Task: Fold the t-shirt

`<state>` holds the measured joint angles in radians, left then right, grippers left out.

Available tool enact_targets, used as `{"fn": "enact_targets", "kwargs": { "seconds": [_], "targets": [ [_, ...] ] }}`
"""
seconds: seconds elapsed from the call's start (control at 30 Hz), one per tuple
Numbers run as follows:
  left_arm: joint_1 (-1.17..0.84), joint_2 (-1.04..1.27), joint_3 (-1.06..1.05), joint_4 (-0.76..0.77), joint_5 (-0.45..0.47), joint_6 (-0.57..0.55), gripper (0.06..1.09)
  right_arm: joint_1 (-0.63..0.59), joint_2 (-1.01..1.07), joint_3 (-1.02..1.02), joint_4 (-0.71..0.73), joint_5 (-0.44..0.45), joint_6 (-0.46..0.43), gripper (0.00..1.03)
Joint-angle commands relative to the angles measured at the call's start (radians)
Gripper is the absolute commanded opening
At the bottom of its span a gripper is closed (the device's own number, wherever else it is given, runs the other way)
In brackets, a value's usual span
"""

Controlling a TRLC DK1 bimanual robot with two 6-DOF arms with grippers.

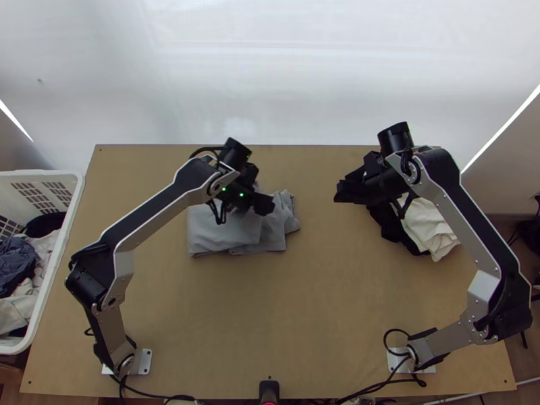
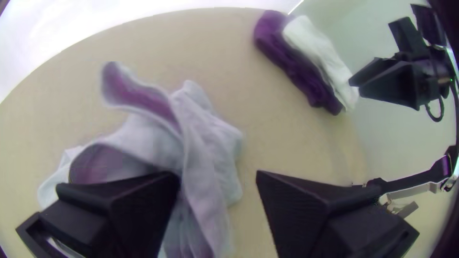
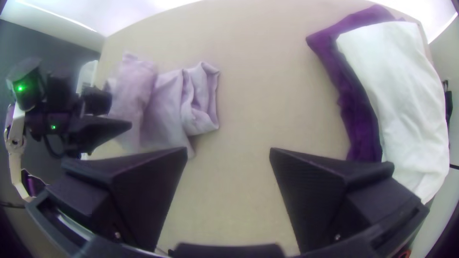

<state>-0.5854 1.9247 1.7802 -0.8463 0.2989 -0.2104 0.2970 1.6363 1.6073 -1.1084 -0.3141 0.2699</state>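
Note:
My gripper will lift and carry the grey t-shirt [image 1: 226, 231], which will sag but stay together as one bundle, because layers lie folded over each other [image 1: 260, 235].
A grey t-shirt [image 1: 226, 233] lies bunched and partly folded left of the table's middle in the top view. Over its upper part is my left gripper [image 1: 260, 196]. In the left wrist view the left gripper [image 2: 217, 191] stands open, one finger over the shirt's raised folds [image 2: 153, 129], the other over bare table. My right gripper [image 1: 347, 189] is up and to the right, beside the dark and white cloths. In the right wrist view the right gripper [image 3: 229, 167] is open with nothing between its fingers, and the shirt [image 3: 167, 105] lies apart from it.
A black cloth [image 1: 391, 226] and a white cloth [image 1: 432, 229] lie together under the right arm. A white laundry basket [image 1: 64, 250] with clothes stands left of the wooden table [image 1: 290, 324], whose near half is bare between the arm bases.

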Motion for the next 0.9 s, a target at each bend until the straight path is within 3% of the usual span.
{"fn": "enact_targets", "kwargs": {
  "seconds": [0.0,0.13,0.3,0.53,0.87],
  "targets": [
    [-0.062,-0.024,0.090,0.018,0.057,-0.049,1.04,0.017,0.019,-0.027,0.002,0.001,0.015,0.92],
    [-0.048,-0.099,0.119,0.069,0.117,-0.122,1.04,0.056,0.054,-0.035,0.002,0.003,0.015,0.99],
    [0.019,-0.188,0.124,0.078,0.158,-0.161,1.04,0.142,0.120,0.031,0.005,0.003,0.017,0.99],
    [0.171,-0.368,-0.059,0.061,0.181,-0.155,1.04,0.295,0.313,0.233,0.004,0.021,0.018,0.99],
    [0.308,-0.524,-0.180,0.066,0.192,-0.147,1.04,0.237,0.551,0.407,-0.008,-0.037,0.063,0.99]
  ]
}}
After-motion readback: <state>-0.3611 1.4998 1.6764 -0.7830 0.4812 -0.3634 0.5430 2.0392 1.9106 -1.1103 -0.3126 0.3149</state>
